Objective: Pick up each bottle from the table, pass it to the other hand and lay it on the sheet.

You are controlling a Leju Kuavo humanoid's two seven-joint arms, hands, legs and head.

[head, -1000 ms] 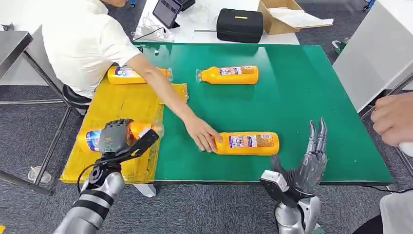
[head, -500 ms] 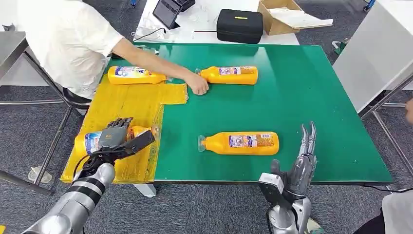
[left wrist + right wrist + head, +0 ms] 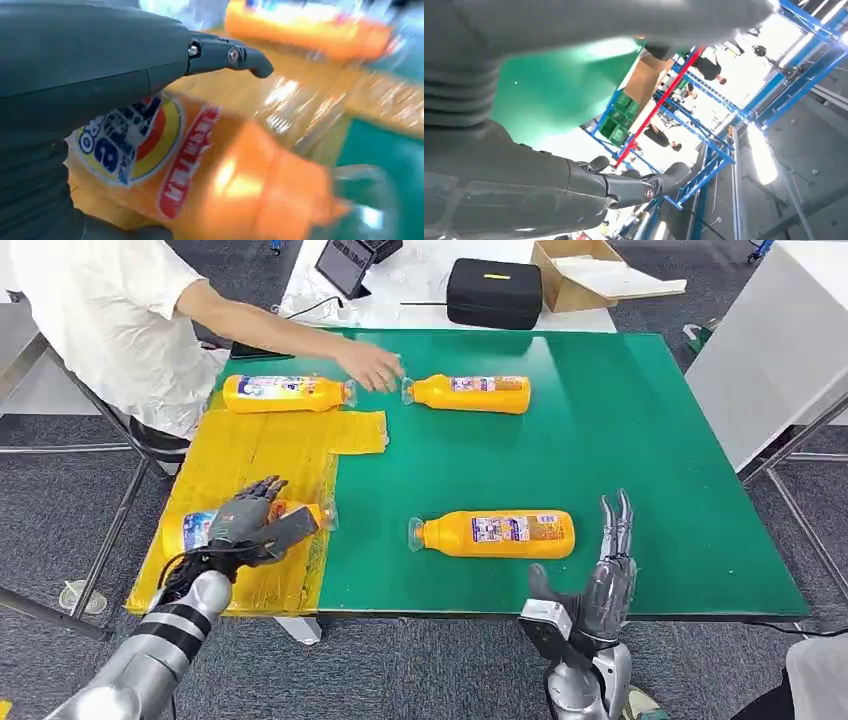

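The near bottle [image 3: 497, 534] is lying with its barcode label [image 3: 515, 528] on top, so I should expect a blue-and-white front label out of sight underneath.
An orange bottle [image 3: 196, 531] lies on the yellow sheet [image 3: 260, 450] at its near end. My left hand [image 3: 256, 519] is around its middle with fingers spread, and in the left wrist view the thumb [image 3: 225, 54] is low down, at the side of that bottle [image 3: 200, 170]. A second bottle [image 3: 285, 392] lies at the sheet's far end. Two more lie on the green table [image 3: 650, 420]: one far [image 3: 470, 393], one near [image 3: 495, 533]. My right hand [image 3: 603, 585] stands open, fingers straight up, at the front edge just right of the near bottle.
A person in a white shirt sits at the far left, with a hand [image 3: 370, 365] reaching between the two far bottles. Behind the table sit a black case [image 3: 493, 290], a cardboard box [image 3: 580, 270] and a tablet [image 3: 343, 262]. A white table [image 3: 770, 350] flanks the right.
The person's hand left the near bottle, went to the far bottle's cap, then drew back. My left hand's fingers loosened on the sheet bottle. My right hand sank slightly.
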